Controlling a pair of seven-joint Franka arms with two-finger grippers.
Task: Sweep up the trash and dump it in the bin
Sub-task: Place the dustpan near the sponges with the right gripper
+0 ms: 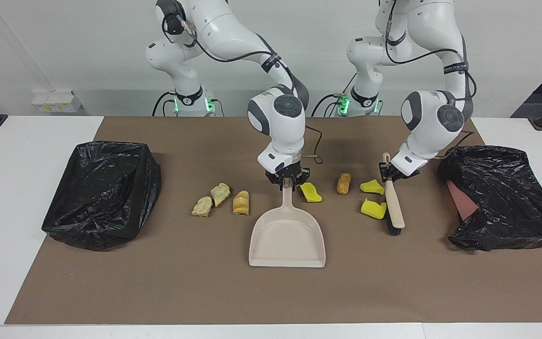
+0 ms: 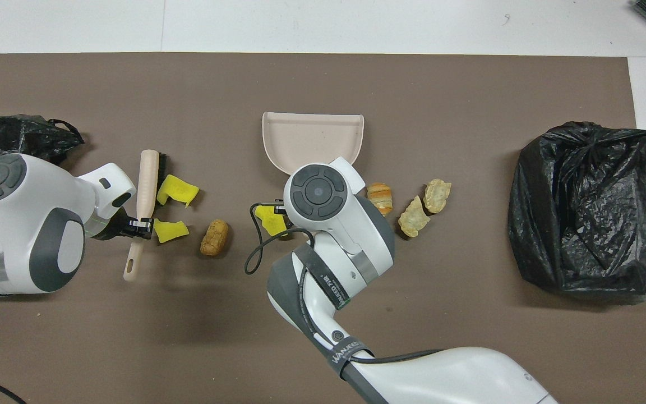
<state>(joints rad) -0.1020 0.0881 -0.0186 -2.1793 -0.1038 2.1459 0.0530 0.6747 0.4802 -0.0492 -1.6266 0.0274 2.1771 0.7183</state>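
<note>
My right gripper should turn the dustpan toward the brush (image 2: 147, 178) before my left gripper sweeps the yellow chunks in, because the dustpan's opening (image 2: 313, 115) faces away from the chunks.
My right gripper (image 1: 288, 182) is shut on the handle of the beige dustpan (image 1: 286, 235), which lies flat mid-mat; in the overhead view the wrist hides the fingers. My left gripper (image 1: 388, 175) is shut on the wooden brush (image 1: 394, 207) by its handle. The brush's bristles rest against two yellow chunks (image 1: 372, 187) (image 1: 374, 208). A brown roll (image 1: 343, 183) and a third yellow chunk (image 1: 310, 192) lie between brush and dustpan handle. Three bread-like pieces (image 1: 241, 202) (image 1: 219, 193) (image 1: 202, 206) lie beside the dustpan, toward the black-lined bin (image 1: 101, 193).
A second crumpled black bag (image 1: 501, 197) over something reddish sits at the left arm's end of the brown mat (image 1: 158, 292). The bin (image 2: 589, 207) stands at the right arm's end. White table shows around the mat.
</note>
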